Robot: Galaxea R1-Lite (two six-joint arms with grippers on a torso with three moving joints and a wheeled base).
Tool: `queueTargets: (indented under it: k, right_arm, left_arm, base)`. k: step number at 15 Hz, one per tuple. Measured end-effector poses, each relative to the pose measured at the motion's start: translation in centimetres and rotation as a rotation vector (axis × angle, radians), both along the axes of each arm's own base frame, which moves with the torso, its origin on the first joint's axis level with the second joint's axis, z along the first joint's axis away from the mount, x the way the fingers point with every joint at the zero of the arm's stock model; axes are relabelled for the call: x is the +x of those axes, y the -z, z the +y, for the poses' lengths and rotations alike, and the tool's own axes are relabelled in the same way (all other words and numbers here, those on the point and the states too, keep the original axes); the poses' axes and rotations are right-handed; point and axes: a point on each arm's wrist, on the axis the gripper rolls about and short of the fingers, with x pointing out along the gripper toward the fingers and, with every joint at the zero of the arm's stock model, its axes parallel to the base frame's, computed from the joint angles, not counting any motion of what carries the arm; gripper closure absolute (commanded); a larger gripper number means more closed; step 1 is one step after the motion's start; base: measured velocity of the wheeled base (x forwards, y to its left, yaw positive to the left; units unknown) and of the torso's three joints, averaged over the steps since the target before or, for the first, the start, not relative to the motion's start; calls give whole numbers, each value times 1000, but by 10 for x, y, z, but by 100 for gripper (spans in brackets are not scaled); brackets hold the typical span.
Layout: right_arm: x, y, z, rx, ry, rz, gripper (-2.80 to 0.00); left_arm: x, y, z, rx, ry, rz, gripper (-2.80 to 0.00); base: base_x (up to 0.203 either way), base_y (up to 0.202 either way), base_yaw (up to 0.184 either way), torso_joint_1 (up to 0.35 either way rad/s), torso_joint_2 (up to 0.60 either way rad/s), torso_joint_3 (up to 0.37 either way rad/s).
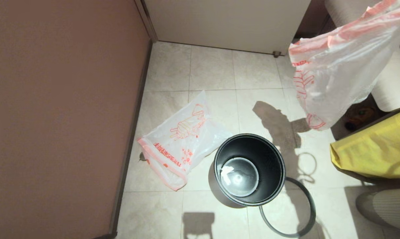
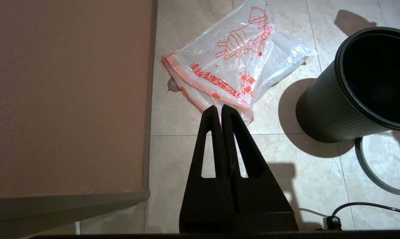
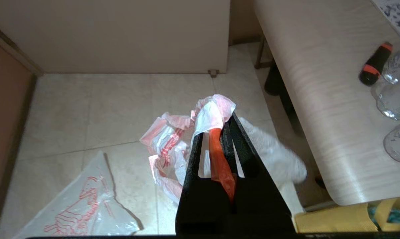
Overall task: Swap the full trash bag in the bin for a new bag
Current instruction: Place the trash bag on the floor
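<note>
The empty trash bag point(image 1: 338, 73) is hanging clear of the bin. My right gripper should keep lowering it to the open floor point(image 1: 280, 121) until it settles, and then open to let go.
The bin point(image 1: 275, 166) stands on the tiled floor, black inside and with no bag in it; its ribbed grey outside point(image 2: 329, 109) shows in the left wrist view. Its grey hoop point(image 1: 315, 212) lies on the floor against it. The new bag point(image 1: 180, 139) with the orange-red hand drawing lies flat to the bin's left. The empty trash bag point(image 1: 339, 73) hangs in the air at the far right, my right gripper point(image 3: 220, 119) shut on its pink-orange hem point(image 3: 215, 108). My left gripper point(image 2: 219, 108) is shut on nothing, above the floor near the new bag's point(image 2: 233, 56) hem corner.
A brown wall point(image 1: 60, 116) runs along the left and a white panel point(image 1: 226, 20) closes the back. A yellow fabric bag point(image 1: 376, 152) sits at the right under a pale table point(image 3: 319, 99) carrying a dark bottle point(image 3: 374, 64) and glasses.
</note>
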Motion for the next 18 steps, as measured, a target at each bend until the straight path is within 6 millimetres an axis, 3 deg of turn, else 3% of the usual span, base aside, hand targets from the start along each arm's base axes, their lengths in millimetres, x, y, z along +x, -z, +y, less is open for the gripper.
queueTargets:
  k: [3, 5, 8, 12, 13, 15, 18]
  right_arm:
    - [57, 24, -15, -3, 60, 61, 0]
    - [104, 51, -27, -2, 96, 104, 0]
    - [168, 106, -42, 1, 139, 206, 0]
    - [240, 199, -57, -34, 219, 358, 0]
    - [252, 220, -59, -61, 238, 391, -280]
    - [267, 252, -63, -114, 264, 436, -280]
    - [262, 260, -61, -128, 261, 490, -280]
  left_arm:
    - [0, 0, 0, 0, 0, -1, 0]
    - [0, 0, 0, 0, 0, -1, 0]
    - [0, 0, 0, 1, 0, 0, 0]
    - [0, 0, 0, 0, 0, -1, 0]
    - [0, 0, 0, 1, 0, -1, 0]
    - [0, 0, 0, 0, 0, 0, 0]
    - [0, 0, 0, 0, 0, -1, 0]
  base:
    - [0, 0, 0, 0, 0, 0]
    - [0, 0, 0, 0, 0, 0]
    - [0, 0, 0, 0, 0, 0]
    - [0, 0, 0, 0, 0, 0]
    - [0, 0, 0, 0, 0, 0]
    - [0, 0, 0, 0, 0, 0]
    - [0, 0, 0, 0, 0, 0]
